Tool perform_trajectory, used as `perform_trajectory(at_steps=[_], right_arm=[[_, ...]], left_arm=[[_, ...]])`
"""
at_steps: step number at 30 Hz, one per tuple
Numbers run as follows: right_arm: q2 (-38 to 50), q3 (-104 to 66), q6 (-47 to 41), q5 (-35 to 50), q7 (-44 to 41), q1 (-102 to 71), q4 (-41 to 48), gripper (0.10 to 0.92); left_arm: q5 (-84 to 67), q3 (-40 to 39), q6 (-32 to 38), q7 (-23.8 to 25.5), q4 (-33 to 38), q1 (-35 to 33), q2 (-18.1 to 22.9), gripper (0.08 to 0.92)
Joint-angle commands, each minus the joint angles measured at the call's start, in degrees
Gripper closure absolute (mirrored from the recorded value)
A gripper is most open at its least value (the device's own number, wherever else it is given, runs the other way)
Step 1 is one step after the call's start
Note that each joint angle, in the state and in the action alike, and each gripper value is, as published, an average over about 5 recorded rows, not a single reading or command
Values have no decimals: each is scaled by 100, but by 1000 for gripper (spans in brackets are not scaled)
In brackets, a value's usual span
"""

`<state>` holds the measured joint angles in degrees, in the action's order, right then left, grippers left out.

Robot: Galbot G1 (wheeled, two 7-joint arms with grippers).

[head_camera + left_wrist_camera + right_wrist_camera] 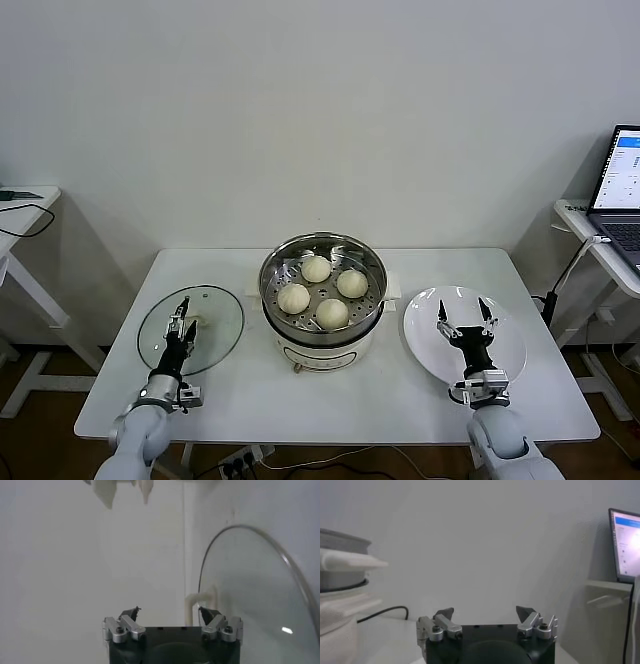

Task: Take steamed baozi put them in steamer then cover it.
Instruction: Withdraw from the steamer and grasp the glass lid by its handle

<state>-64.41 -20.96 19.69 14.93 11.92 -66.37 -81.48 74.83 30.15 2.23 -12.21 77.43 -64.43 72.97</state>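
The lid's cream handle is inside the gap between the open fingers, so my left gripper keeps moving in until the fingers are on both sides of the handle's bar, and then closes.
The steel steamer (322, 295) stands uncovered at the middle of the white table, on its white base. Several cream-white baozi (332, 313) lie on its perforated tray. To its left the round glass lid (215, 325) lies flat on the table. My left gripper (186, 318) hangs open just over the lid. In the left wrist view the left gripper (169, 611) is open, with the lid's cream handle (199, 601) by one fingertip and the glass lid (250, 590) beyond. My right gripper (463, 312) stands open above the white plate (425, 335); the right gripper (485, 611) holds nothing, with the steamer (340, 542) off to one side.
A laptop (625, 185) sits on a side table at the far right, with a cable hanging beside it. Another small table (25, 205) stands at the far left. A power strip (235, 462) lies on the floor under the table's front edge.
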Motion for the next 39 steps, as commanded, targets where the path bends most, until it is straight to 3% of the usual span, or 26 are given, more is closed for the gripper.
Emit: perform_trajectory(at_steps=[1, 17, 39], right_arm=[[-98, -30, 26, -102, -19, -94, 26, 203], [-145, -79, 61, -177, -46, -136, 46, 203], [-200, -86, 99, -202, -50, -107, -11, 203]], left_arm=[[6, -34, -206, 88, -256, 316, 38, 177], [7, -168, -304, 142, -700, 742, 134, 185], [-963, -281, -374, 235, -842, 809, 79, 779]])
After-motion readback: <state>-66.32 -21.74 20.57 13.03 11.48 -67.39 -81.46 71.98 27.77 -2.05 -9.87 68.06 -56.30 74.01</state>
